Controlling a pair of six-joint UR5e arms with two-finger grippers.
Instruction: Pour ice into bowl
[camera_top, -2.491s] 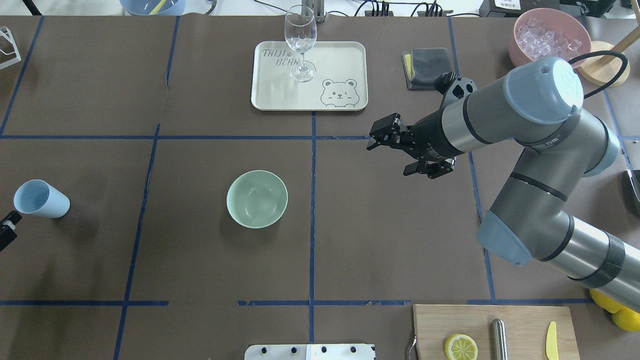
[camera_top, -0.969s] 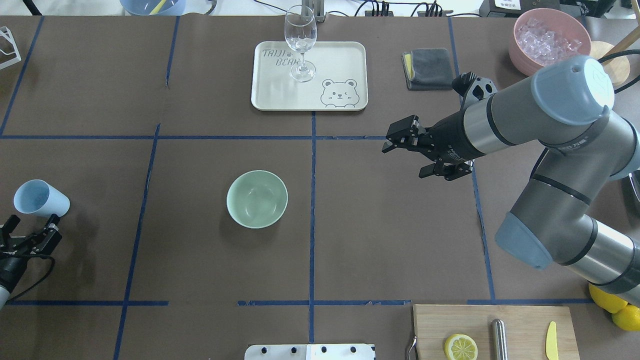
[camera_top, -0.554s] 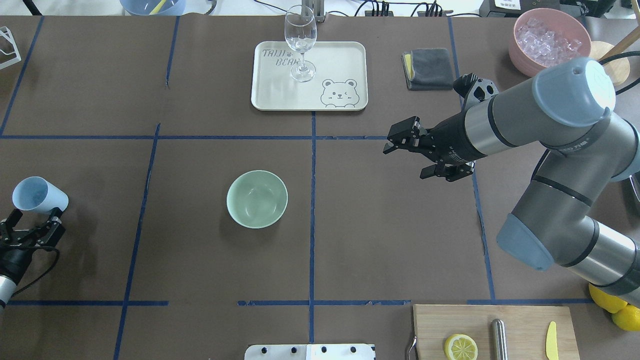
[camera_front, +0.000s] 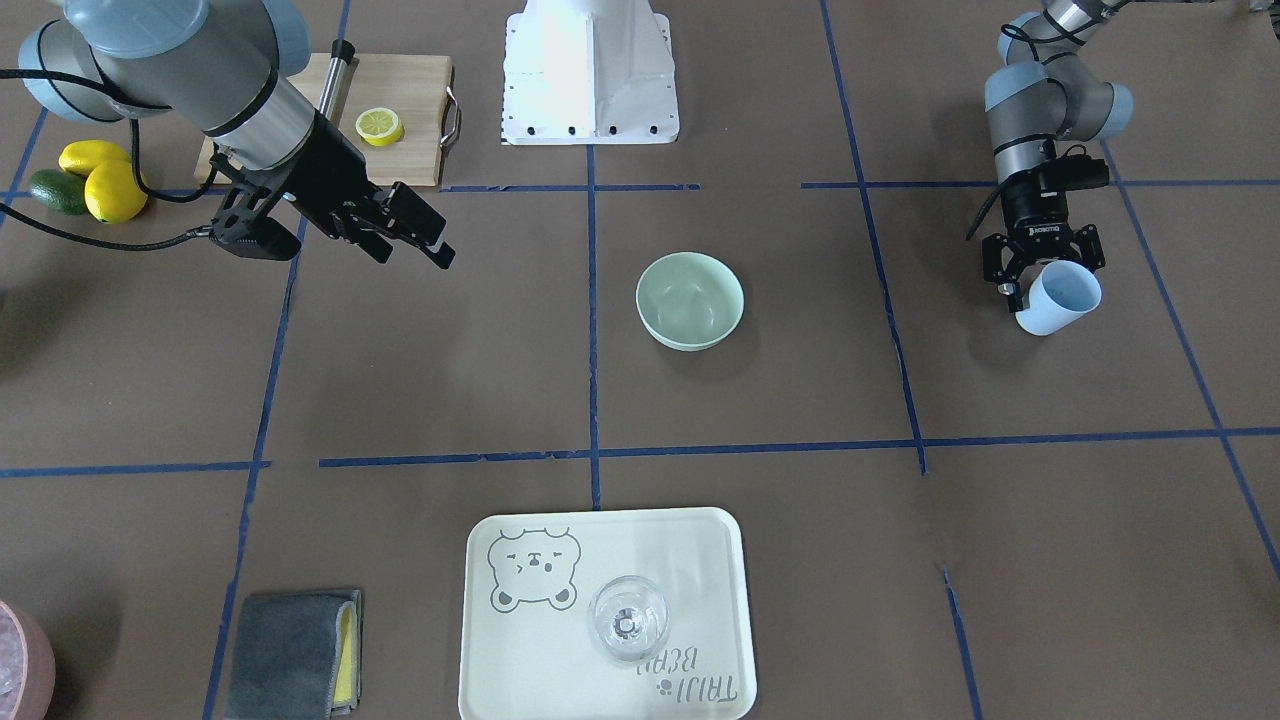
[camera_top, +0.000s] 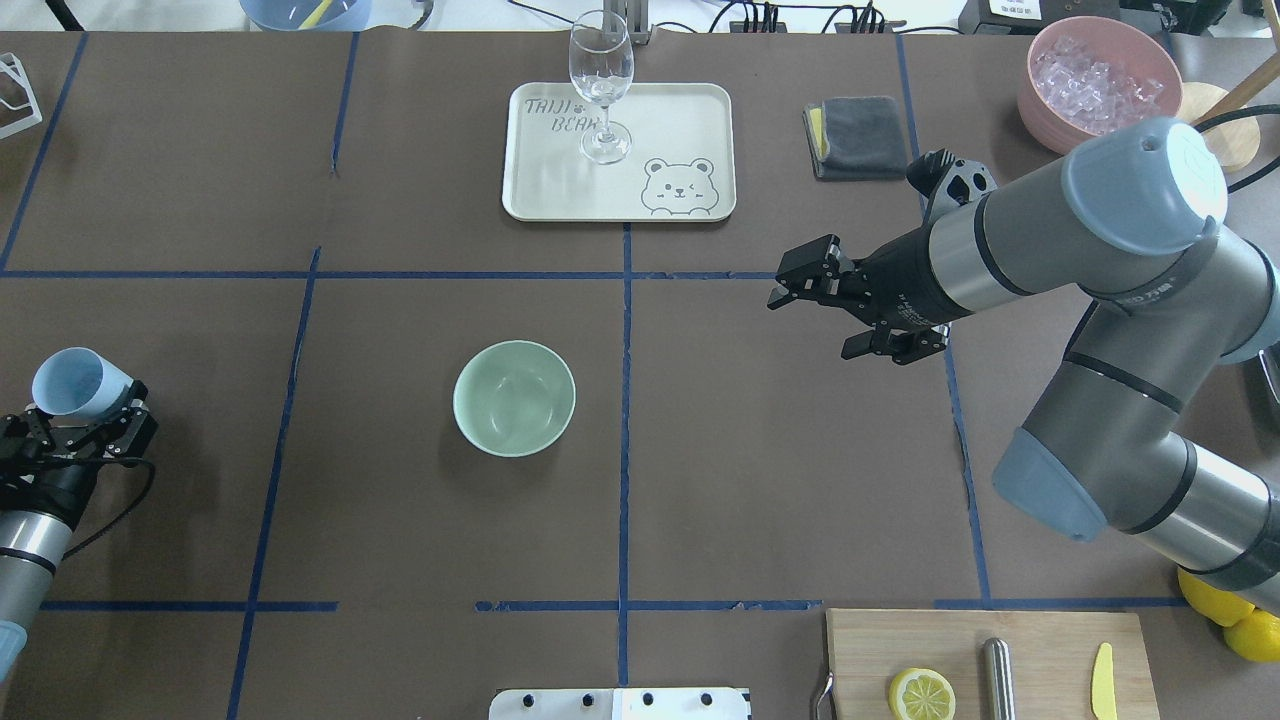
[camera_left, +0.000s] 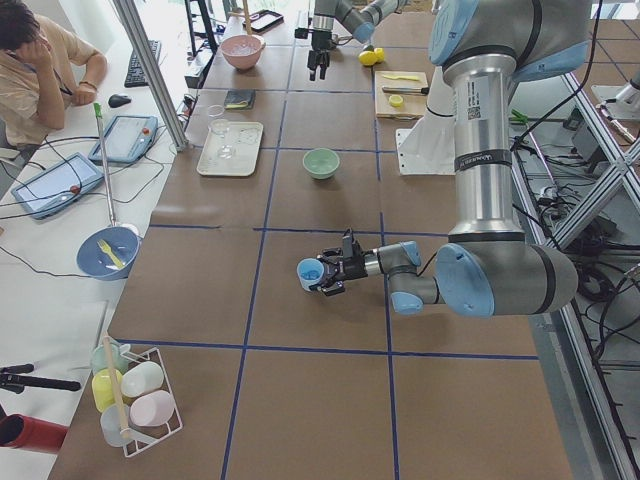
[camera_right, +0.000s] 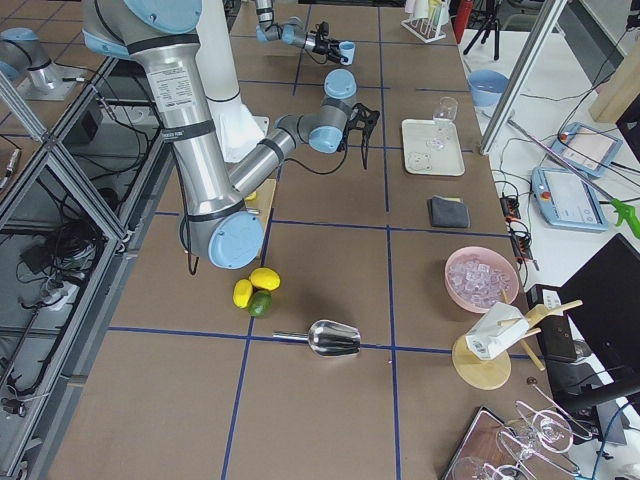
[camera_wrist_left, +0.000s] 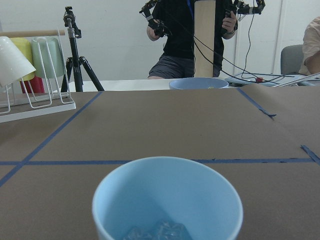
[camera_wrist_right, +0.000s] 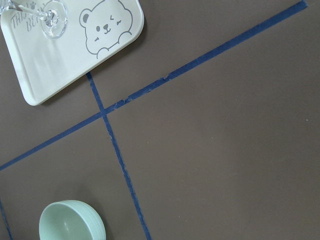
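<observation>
I expect the light blue cup (camera_front: 1058, 298) to empty completely when I pour, because the clear ice cubes (camera_wrist_left: 158, 231) lie low in it as separate pieces.
The pale mint-green bowl (camera_top: 514, 398) stands upright and empty near the table's middle; it also shows in the front view (camera_front: 690, 300) and the right wrist view (camera_wrist_right: 70, 222). A light blue cup (camera_top: 70, 384) stands at the table's left edge, with clear ice cubes (camera_wrist_left: 155, 231) in its bottom. My left gripper (camera_top: 85, 414) is open, its fingers on either side of the cup's lower part (camera_front: 1060, 298). My right gripper (camera_top: 778, 288) is open and empty, hovering well to the right of the bowl.
A cream bear tray (camera_top: 680, 130) with a wine glass (camera_top: 601, 80) lies behind the bowl. A grey cloth (camera_top: 855, 135) and a pink container of crushed ice (camera_top: 1040, 100) are at the back right. A cutting board (camera_top: 1040, 650) with a lemon half is at the front right.
My left gripper has come in from the left edge and moved forward until its fingers stand around the cup, which shifted slightly. My right arm drew back to the right, then stayed still.
</observation>
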